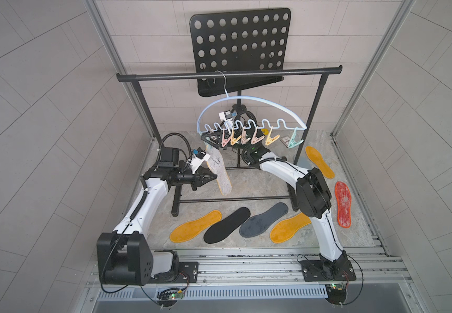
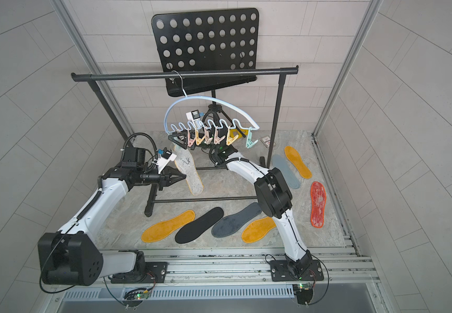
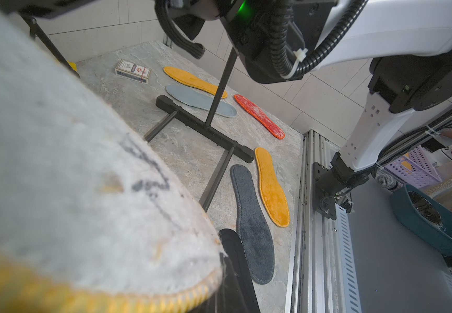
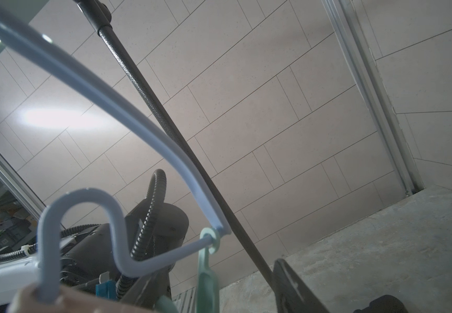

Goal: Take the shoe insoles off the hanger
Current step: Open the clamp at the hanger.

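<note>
Next, my right gripper centres its fingers on the mint clip [image 4: 208, 281], on its handles, and squeezes before my left gripper pulls the insole down. The clip is off-centre and crooked in those fingers now.
The pale blue hanger [image 1: 270, 104] hangs by its wire hook from the black rack bar [image 1: 273, 72], with a row of pastel clips [image 1: 246, 138] below it. My right gripper [image 1: 210, 138] is at the hanger's left end. In the right wrist view its jaws stand open on either side of a mint clip [image 4: 207, 281]. My left gripper [image 1: 213, 177] is shut on the edge of a grey-white insole with a yellow rim [image 1: 220, 173], which reaches up towards that clip. I cannot tell whether the clip still grips it. Several other insoles lie on the table: yellow [image 1: 196, 226], black [image 1: 227, 225], dark grey [image 1: 264, 220] and red [image 1: 343, 204].
A black perforated music stand [image 1: 241, 38] rises behind the rack. The rack's base bars [image 1: 233, 200] cross the stone tabletop. A small card box [image 1: 285, 141] lies at the back right beside another yellow insole [image 1: 319, 162] and a pale grey-blue one [image 2: 285, 171].
</note>
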Robot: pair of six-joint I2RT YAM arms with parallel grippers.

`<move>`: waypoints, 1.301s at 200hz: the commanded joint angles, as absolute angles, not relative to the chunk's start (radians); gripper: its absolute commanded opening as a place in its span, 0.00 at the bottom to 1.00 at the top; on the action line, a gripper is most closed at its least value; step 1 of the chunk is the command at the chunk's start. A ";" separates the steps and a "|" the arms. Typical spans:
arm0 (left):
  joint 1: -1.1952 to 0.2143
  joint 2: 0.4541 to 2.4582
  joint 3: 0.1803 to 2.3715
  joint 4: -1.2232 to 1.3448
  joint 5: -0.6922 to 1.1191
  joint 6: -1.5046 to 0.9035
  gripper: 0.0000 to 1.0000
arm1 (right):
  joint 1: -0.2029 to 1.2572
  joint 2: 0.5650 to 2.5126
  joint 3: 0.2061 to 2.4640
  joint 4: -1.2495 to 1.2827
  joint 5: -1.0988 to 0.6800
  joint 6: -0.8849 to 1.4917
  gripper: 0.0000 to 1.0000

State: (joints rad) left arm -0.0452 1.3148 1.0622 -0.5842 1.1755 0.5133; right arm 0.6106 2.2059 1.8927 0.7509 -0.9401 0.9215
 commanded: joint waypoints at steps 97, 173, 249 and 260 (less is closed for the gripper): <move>-0.040 1.348 1.129 -0.679 1.235 0.623 0.00 | 0.615 2.207 1.855 0.913 -0.966 1.081 0.54; -0.040 1.356 1.140 -0.689 1.239 0.621 0.00 | 0.624 2.196 1.840 0.912 -0.959 1.128 0.54; -0.040 1.358 1.145 -0.699 1.241 0.626 0.00 | 0.642 2.200 1.848 0.908 -0.956 1.134 0.37; -0.041 1.358 1.147 -0.699 1.238 0.626 0.00 | 0.642 2.200 1.849 0.902 -0.951 1.134 0.29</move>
State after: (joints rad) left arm -0.0452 1.3525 1.1198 -0.6731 1.2125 0.5938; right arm 0.6323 2.2116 1.8435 0.8722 -0.9531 1.1145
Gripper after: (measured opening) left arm 0.037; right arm 0.351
